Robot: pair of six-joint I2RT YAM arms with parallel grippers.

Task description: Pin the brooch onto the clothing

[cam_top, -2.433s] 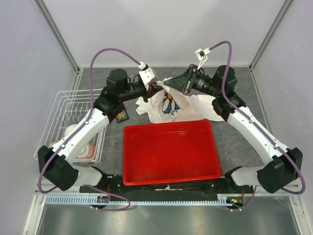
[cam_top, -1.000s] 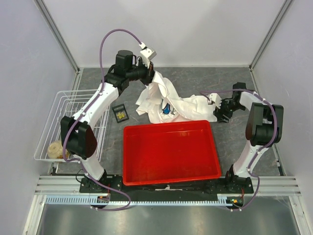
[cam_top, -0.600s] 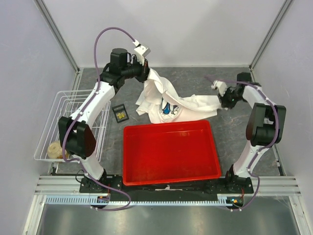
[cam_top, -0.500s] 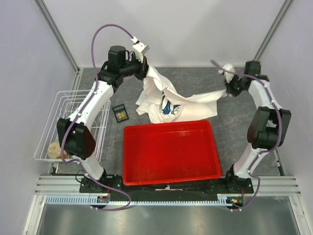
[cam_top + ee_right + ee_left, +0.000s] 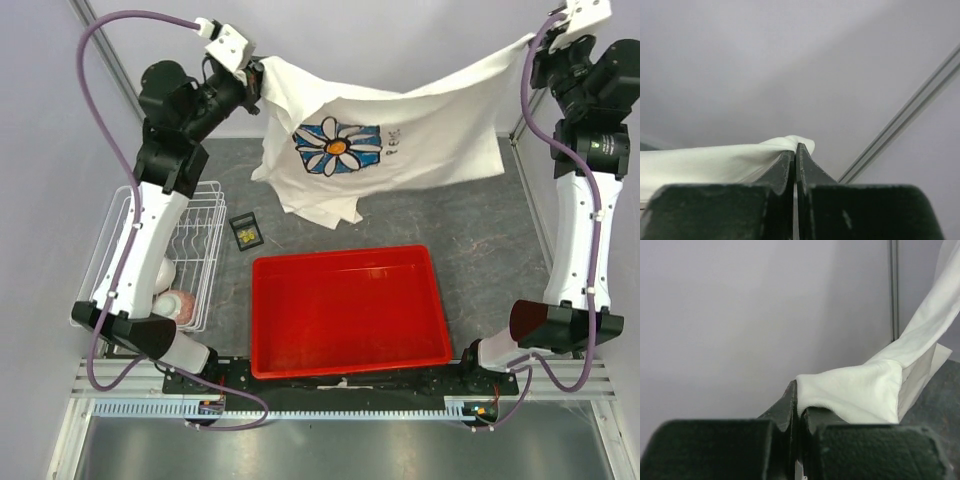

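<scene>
My left gripper and my right gripper are holding the T-shirt, which hangs with its lower edge crumpled (image 5: 335, 208), so they should swing it up and spread it flat across the grey table (image 5: 430, 218).
The white T-shirt (image 5: 400, 140) hangs stretched in the air between both arms, its blue daisy print (image 5: 337, 147) facing the top camera. My left gripper (image 5: 258, 78) is shut on its left shoulder; in the left wrist view the cloth (image 5: 855, 390) bunches at the closed fingertips (image 5: 798, 390). My right gripper (image 5: 535, 45) is shut on a corner of the bottom hem; in the right wrist view the cloth (image 5: 715, 165) is pinched at the tips (image 5: 796, 149). The gold brooch (image 5: 246, 234) lies in a small black square tray (image 5: 238, 222) on the table, left of the red bin.
A large red bin (image 5: 350, 310) sits at the near centre of the grey table. A white wire basket (image 5: 145, 260) with a pinkish object stands at the left. Grey walls enclose the back and sides.
Both arms have risen high and spread apart, lifting the T-shirt off the table and stretching it open so the daisy print shows flat.
</scene>
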